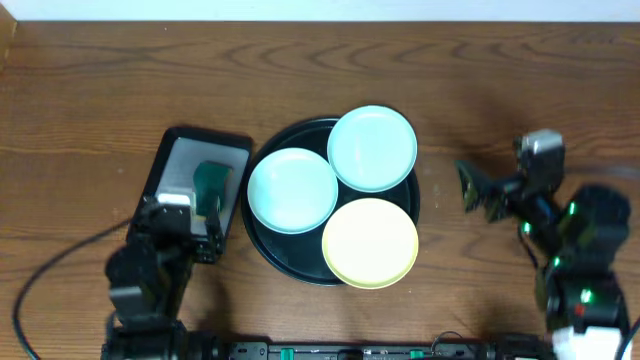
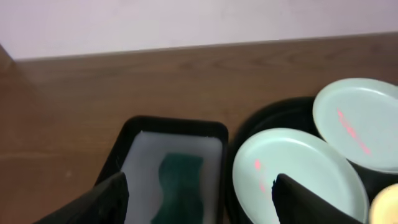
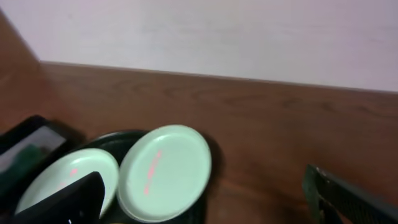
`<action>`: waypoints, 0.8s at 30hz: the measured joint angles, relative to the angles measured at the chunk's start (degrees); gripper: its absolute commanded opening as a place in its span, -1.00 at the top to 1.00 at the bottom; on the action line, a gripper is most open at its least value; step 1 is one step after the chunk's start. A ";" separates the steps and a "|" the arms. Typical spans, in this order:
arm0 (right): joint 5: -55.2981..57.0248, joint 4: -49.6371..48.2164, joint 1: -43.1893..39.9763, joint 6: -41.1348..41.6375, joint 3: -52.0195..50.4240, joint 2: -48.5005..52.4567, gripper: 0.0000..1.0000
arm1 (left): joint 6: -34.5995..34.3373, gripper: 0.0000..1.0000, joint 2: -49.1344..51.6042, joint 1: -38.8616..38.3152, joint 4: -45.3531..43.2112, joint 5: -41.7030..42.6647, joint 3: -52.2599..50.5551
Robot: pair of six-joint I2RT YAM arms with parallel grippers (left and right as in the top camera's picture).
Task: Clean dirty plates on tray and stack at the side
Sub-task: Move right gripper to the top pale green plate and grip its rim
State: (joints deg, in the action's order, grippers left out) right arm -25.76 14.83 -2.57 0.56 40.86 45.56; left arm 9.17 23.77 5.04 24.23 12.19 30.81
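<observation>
A black gap [image 1: 342, 198] leaves finger room at the rim of the mint-green plate [image 1: 335, 198] nearest the sponge, so I'll keep moving my right gripper there until its fingers straddle it.
The round black tray [image 1: 262, 243] sits mid-table and holds three plates: a mint-green plate [image 1: 292, 190] on its left, a second mint-green plate [image 1: 372, 148] at the back right, and a pale yellow plate [image 1: 370, 243] at the front right. In the wrist views both mint plates show pink streaks [image 2: 298, 171] [image 3: 165, 171]. My left gripper [image 1: 207, 222] is open and empty over the near end of a rectangular tray, left of the round tray [image 2: 199, 208]. My right gripper [image 1: 478, 190] is open and empty above bare wood, right of the round tray [image 3: 205, 208].
A small rectangular black tray with a grey inside [image 1: 180, 160] lies left of the round tray and holds a dark green sponge [image 1: 212, 183], also seen in the left wrist view [image 2: 180, 186]. Brown wood tabletop [image 1: 520, 90] surrounds both trays. A cable runs at the front left.
</observation>
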 measured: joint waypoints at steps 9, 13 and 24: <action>-4.83 17.49 0.00 -0.35 21.90 22.95 -0.99 | -0.22 -0.49 27.76 0.00 22.80 0.15 28.96; -6.78 27.36 0.00 -0.26 31.21 31.39 -0.98 | -0.22 -0.49 41.62 0.00 35.52 0.37 44.22; -12.48 27.65 1.27 4.81 39.34 40.35 -0.78 | -0.39 -0.49 60.89 0.00 41.77 3.15 53.46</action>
State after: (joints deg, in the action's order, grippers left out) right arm -38.24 42.48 -1.30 5.37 80.20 85.91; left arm 8.78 84.66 5.04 66.00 15.33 84.27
